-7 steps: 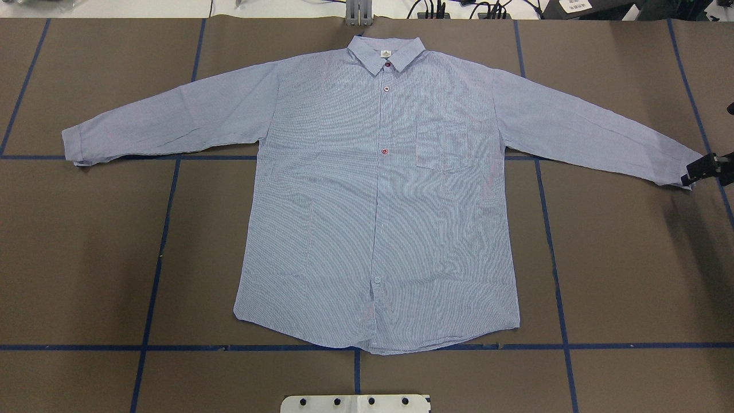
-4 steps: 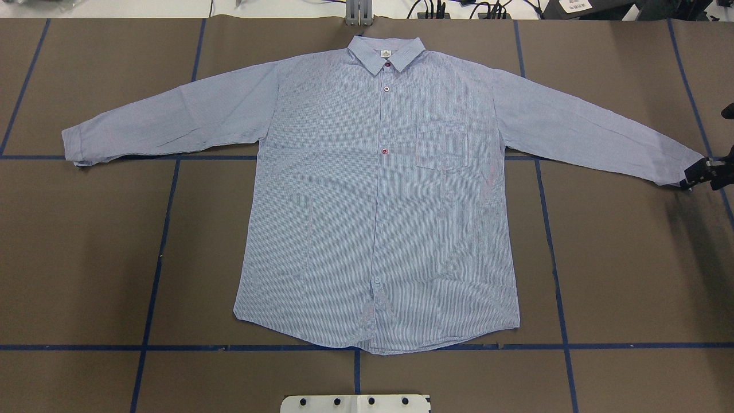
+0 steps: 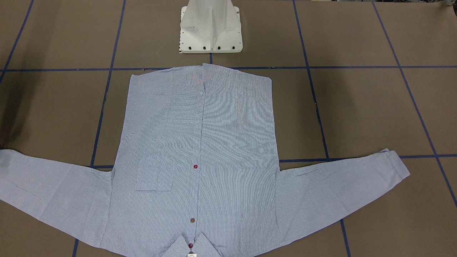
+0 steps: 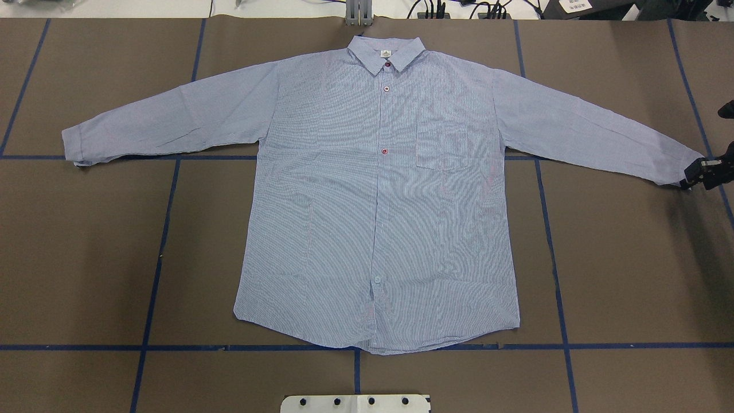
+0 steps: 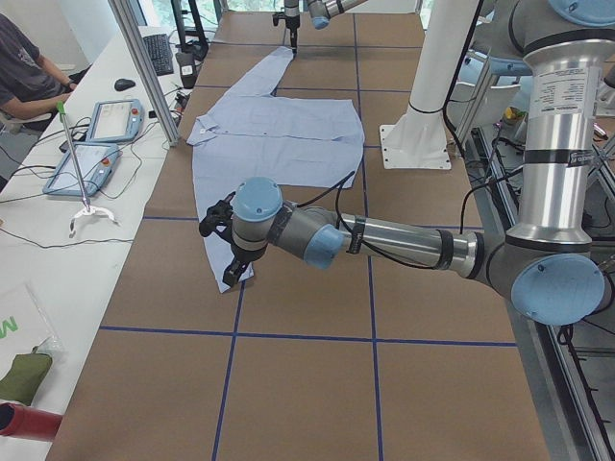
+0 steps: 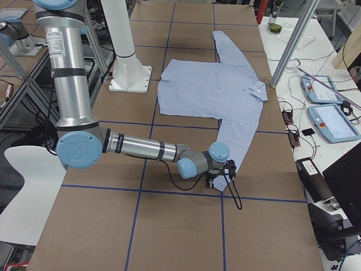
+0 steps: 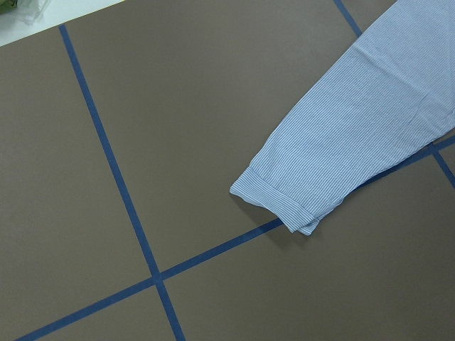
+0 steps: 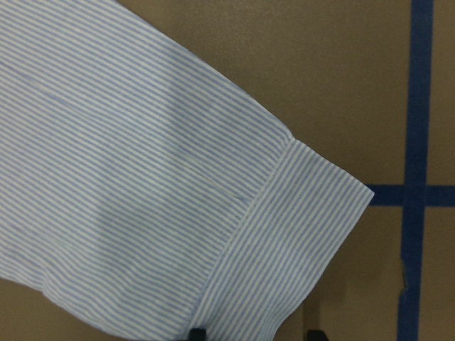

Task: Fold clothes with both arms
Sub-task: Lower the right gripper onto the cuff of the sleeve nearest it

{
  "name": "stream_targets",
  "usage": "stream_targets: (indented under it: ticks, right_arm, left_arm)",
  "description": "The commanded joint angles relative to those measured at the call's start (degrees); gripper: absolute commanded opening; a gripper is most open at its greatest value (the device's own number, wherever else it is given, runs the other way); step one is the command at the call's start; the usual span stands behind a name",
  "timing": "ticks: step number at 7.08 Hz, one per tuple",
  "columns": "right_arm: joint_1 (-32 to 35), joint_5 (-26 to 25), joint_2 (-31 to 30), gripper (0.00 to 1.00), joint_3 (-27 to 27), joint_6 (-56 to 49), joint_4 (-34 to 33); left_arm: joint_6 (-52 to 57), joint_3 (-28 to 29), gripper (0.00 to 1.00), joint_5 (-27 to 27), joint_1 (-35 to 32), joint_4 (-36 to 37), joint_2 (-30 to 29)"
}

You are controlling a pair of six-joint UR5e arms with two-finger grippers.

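Observation:
The cuff at my right gripper [image 8: 284, 234] shows a plain side [image 8: 309, 195]. I expect a button to come into view on top when I fold the sleeve over.
The blue-and-white striped shirt [image 4: 378, 201] lies flat and face up on the brown table, collar at the far edge, both sleeves spread out. My right gripper [image 4: 691, 179] is low at the right sleeve's cuff [image 8: 298, 234]. In the right wrist view its two fingertips [image 8: 199, 332] stand apart at the cuff's edge, open. My left gripper [image 5: 231, 274] hovers by the left cuff [image 7: 284, 199]. It shows only in the exterior left view, and it is open. The left wrist view shows the cuff from above with no fingers in it.
The white pedestal base [image 3: 211, 28] stands at the near edge behind the shirt's hem. Blue tape lines [image 4: 160, 252] cross the table. Beyond the far edge are an aluminium post [image 5: 144, 67], tablets [image 5: 96, 144] and a seated person [image 5: 24, 67].
My right gripper has shifted slightly down and in at the right cuff. The shirt has not moved.

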Motion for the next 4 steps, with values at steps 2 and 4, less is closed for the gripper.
stream_targets:
  ticks: [2, 4]
  right_arm:
    - [0.0, 0.0, 0.1, 0.51, 0.0, 0.1, 0.0]
    - [0.0, 0.0, 0.1, 0.51, -0.1, -0.1, -0.1]
  left_arm:
    - [0.0, 0.0, 1.00, 0.0, 0.0, 0.0, 0.0]
    - [0.0, 0.0, 1.00, -0.1, 0.0, 0.0, -0.1]
